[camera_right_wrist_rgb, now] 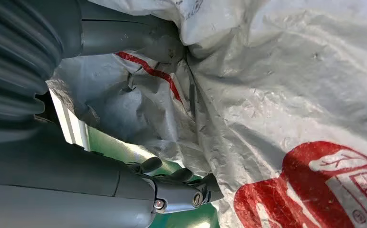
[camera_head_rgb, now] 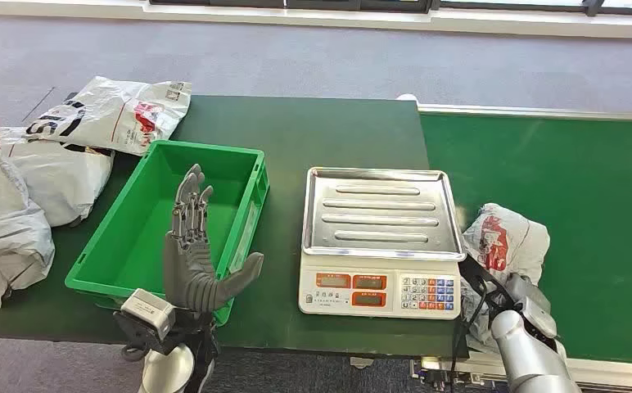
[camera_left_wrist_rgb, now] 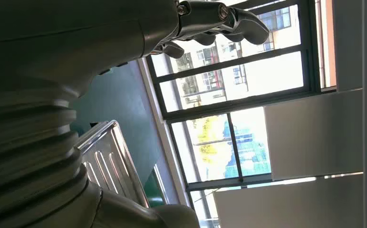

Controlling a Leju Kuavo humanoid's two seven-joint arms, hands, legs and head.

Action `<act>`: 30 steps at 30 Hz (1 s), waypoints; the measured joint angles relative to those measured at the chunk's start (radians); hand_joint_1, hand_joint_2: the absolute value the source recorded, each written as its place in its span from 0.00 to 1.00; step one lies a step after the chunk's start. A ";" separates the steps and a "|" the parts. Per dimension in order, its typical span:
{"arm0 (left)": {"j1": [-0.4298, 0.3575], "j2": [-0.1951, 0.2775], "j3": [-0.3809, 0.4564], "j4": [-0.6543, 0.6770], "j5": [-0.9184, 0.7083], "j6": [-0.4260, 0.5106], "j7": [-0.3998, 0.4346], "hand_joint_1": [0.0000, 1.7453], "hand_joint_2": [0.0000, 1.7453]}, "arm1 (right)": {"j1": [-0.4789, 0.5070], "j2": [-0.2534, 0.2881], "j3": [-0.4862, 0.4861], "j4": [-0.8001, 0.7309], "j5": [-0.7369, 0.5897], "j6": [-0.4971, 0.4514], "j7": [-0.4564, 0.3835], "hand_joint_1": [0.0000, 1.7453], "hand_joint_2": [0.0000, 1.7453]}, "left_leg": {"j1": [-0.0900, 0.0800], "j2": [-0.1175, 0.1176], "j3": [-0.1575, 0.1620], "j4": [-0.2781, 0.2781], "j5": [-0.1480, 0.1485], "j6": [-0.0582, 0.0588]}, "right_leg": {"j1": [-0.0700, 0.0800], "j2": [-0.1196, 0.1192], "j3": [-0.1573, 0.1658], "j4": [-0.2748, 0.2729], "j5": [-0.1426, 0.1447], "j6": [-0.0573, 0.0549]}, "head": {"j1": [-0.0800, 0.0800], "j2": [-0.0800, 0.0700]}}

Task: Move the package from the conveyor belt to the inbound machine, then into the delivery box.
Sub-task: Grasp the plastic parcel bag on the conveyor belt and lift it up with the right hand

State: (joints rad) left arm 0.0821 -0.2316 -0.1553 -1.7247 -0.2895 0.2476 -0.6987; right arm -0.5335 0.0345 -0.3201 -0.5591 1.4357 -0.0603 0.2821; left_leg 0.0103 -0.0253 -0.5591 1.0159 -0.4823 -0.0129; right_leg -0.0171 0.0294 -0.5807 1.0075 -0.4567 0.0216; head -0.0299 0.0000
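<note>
I expect the white package [camera_head_rgb: 524,246] to fold over and hang down from my left gripper when I carry it, because loose wrinkles are all around the red print [camera_head_rgb: 494,241].
A crumpled white package [camera_head_rgb: 505,241] with red print lies at the near edge of the green conveyor belt [camera_head_rgb: 599,180], just right of the scale [camera_head_rgb: 382,291]. My right hand [camera_head_rgb: 519,301] grips it from the near side; in the right wrist view the thumb [camera_right_wrist_rgb: 139,40] presses into the package [camera_right_wrist_rgb: 291,95] and the fingers [camera_right_wrist_rgb: 181,190] curl beneath it. My left hand [camera_head_rgb: 194,254] is raised over the near part of the green delivery box [camera_head_rgb: 251,155], fingers spread, holding nothing. The left wrist view shows the left hand [camera_left_wrist_rgb: 124,28] against windows.
The scale's steel tray [camera_head_rgb: 382,213] is bare; the tray [camera_left_wrist_rgb: 110,161] also appears in the left wrist view. Several white mail bags [camera_head_rgb: 59,164] are heaped on the dark green table [camera_head_rgb: 337,131] left of the box. Grey carpet lies beyond.
</note>
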 joint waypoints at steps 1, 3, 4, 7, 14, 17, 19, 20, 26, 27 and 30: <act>0.000 0.000 0.000 0.000 0.000 0.000 0.000 0.00 1.00 | -0.001 -0.001 0.000 0.003 -0.003 0.004 -0.005 1.00 1.00 | 0.000 0.000 0.000 0.000 0.000 0.000 | 0.000 0.000 0.000 0.000 0.000 0.000 | 0.000 0.000; 0.000 0.000 0.000 0.000 -0.001 0.000 0.000 0.00 1.00 | -0.004 -0.002 0.000 0.009 -0.012 0.009 -0.018 1.00 1.00 | 0.000 0.000 0.001 0.000 0.000 0.000 | 0.000 0.000 0.001 0.000 0.000 0.000 | 0.000 0.000; 0.000 0.000 0.000 0.000 -0.001 0.000 0.000 0.00 1.00 | -0.005 -0.002 0.001 0.011 -0.018 0.009 -0.025 1.00 1.00 | 0.000 0.000 0.001 0.000 0.000 0.000 | 0.000 0.000 0.001 0.000 0.001 0.000 | 0.000 0.000; 0.001 0.000 0.000 -0.004 -0.002 0.000 0.005 0.00 1.00 | -0.005 -0.003 0.003 0.011 -0.025 -0.012 -0.023 1.00 1.00 | 0.000 0.000 0.001 0.000 0.001 0.001 | 0.000 0.000 0.003 0.000 0.002 0.000 | 0.000 0.000; 0.003 0.000 0.000 -0.018 -0.003 0.000 0.014 0.00 1.00 | -0.003 -0.003 0.016 -0.005 -0.029 -0.049 -0.011 1.00 1.00 | 0.000 -0.001 0.001 0.001 0.001 0.001 | 0.000 0.000 0.003 0.000 0.002 0.001 | 0.000 0.000; 0.006 0.000 0.000 -0.026 -0.005 0.001 0.015 0.00 1.00 | 0.011 -0.002 0.020 -0.029 -0.030 -0.102 -0.011 1.00 1.00 | 0.000 -0.003 0.000 0.001 0.001 0.001 | -0.001 -0.001 0.003 0.000 0.002 0.001 | 0.000 0.000; 0.013 0.000 0.000 -0.036 -0.007 0.003 0.015 0.00 1.00 | 0.034 0.002 0.023 -0.072 -0.030 -0.165 -0.017 1.00 1.00 | 0.000 -0.005 -0.003 0.001 0.001 0.001 | -0.001 -0.003 0.001 0.000 0.002 0.001 | 0.000 0.000; 0.018 -0.001 0.000 -0.043 -0.007 0.006 0.016 0.00 1.00 | 0.050 0.007 0.025 -0.108 -0.032 -0.202 -0.024 1.00 1.00 | 0.000 -0.006 -0.004 0.001 0.001 0.001 | -0.001 -0.004 0.000 0.000 0.002 0.001 | 0.000 0.000; 0.039 -0.003 0.000 -0.065 -0.009 0.026 0.018 0.00 1.00 | 0.174 0.051 0.044 -0.462 -0.069 -0.478 -0.141 1.00 1.00 | 0.000 -0.007 -0.007 0.000 0.001 0.000 | -0.001 -0.005 -0.004 0.000 0.001 0.001 | 0.000 0.000; 0.039 -0.003 0.000 -0.065 -0.009 0.029 0.018 0.00 1.00 | 0.195 0.059 0.046 -0.524 -0.082 -0.520 -0.169 1.00 1.00 | 0.000 -0.007 -0.008 0.000 0.001 0.000 | -0.001 -0.005 -0.005 0.000 0.001 0.001 | 0.000 0.000; 0.039 -0.003 0.000 -0.064 -0.010 0.033 0.018 0.00 1.00 | 0.252 0.080 0.050 -0.678 -0.112 -0.593 -0.227 1.00 1.00 | 0.000 -0.007 -0.008 0.000 0.001 0.000 | -0.001 -0.005 -0.005 0.000 0.000 0.000 | 0.000 0.000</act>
State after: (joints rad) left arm 0.1214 -0.2350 -0.1549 -1.7888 -0.2993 0.2807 -0.6809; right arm -0.2817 0.1147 -0.2702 -1.2375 1.3237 -0.6529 0.0550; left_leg 0.0102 -0.0325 -0.5673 1.0161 -0.4815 -0.0127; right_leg -0.0180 0.0243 -0.5858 1.0076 -0.4566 0.0220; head -0.0299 0.0000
